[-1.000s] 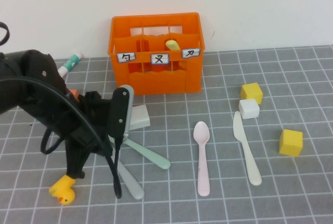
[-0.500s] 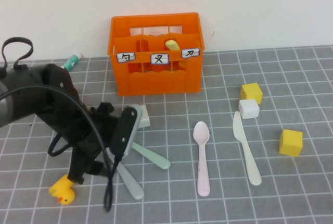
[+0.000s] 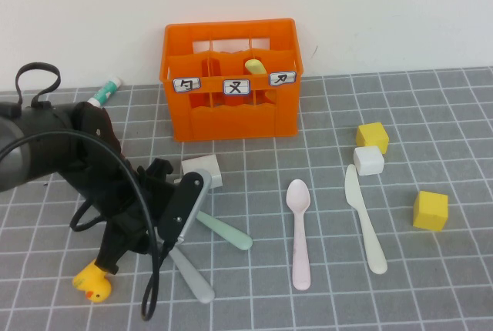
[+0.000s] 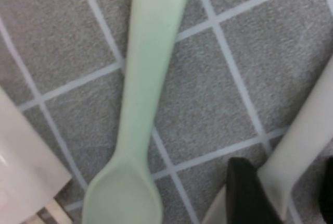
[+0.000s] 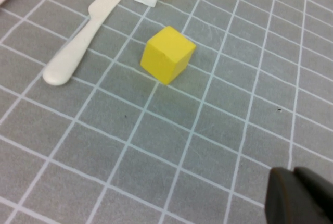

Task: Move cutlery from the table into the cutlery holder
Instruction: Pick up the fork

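Note:
The yellow knife's end [image 3: 255, 66] pokes over the holder's rim, so the mint-green spoon [image 3: 226, 232] will stand with its handle sticking out when I lower it in.
The orange cutlery holder [image 3: 231, 115] stands at the back of the table [image 3: 431, 285], with a yellow knife [image 3: 255, 65] upright in one compartment. My left gripper [image 3: 185, 204] is low over the crossed grey fork [image 3: 192, 277] and mint-green spoon [image 3: 227, 231]. In the left wrist view the left gripper [image 4: 289, 193] is open, its black fingers [image 4: 250, 193] on either side of the fork handle [image 4: 302, 140], beside the mint-green spoon [image 4: 145, 78]. The pink spoon [image 3: 300, 231] and cream-white knife [image 3: 364, 223] lie to the right. My right gripper [image 5: 299, 195] is shut above bare table, empty.
A yellow rubber duck [image 3: 92, 281] sits under the left arm. A white block [image 3: 204, 171] lies just behind the left gripper, and a glue stick [image 3: 105, 92] left of the holder. Two yellow cubes [image 3: 373, 137] [image 3: 430, 210] and a white cube [image 3: 368, 160] are at the right.
The left arm has dropped toward the table and its gripper, shut a second ago, has opened and come down astride the fork handle. The right gripper has not moved.

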